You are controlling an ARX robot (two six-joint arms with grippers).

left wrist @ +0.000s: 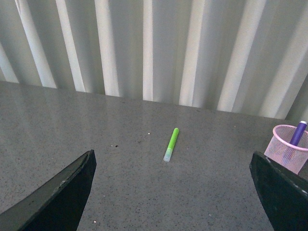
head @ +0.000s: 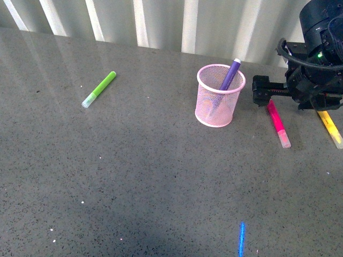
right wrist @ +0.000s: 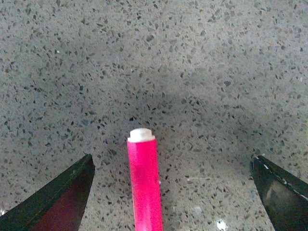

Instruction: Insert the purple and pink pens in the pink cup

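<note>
The pink pen [right wrist: 145, 185] should lean and stick out when I put it in, because the purple pen leans with its end [left wrist: 301, 127] above the pink cup's rim.
The pink cup [head: 214, 110] stands on the grey table with the purple pen [head: 231, 75] leaning inside it, one end poking above the rim. To its right the pink pen [head: 277, 122] lies flat on the table. My right gripper [head: 261, 92] hovers open over that pen's far end. In the right wrist view the pink pen [right wrist: 144, 187] lies between the spread fingers of the right gripper [right wrist: 172, 192], nearer one finger and touching neither. My left gripper [left wrist: 173, 192] is open and empty, away from the pink cup [left wrist: 284, 154] and the purple pen [left wrist: 299, 134].
A lime-green marker [head: 99, 89] lies at the far left, also seen from the left wrist as the green marker [left wrist: 171, 143]. A yellow marker [head: 330, 128] lies under the right arm. A corrugated white wall [head: 161, 27] closes off the table's back edge.
</note>
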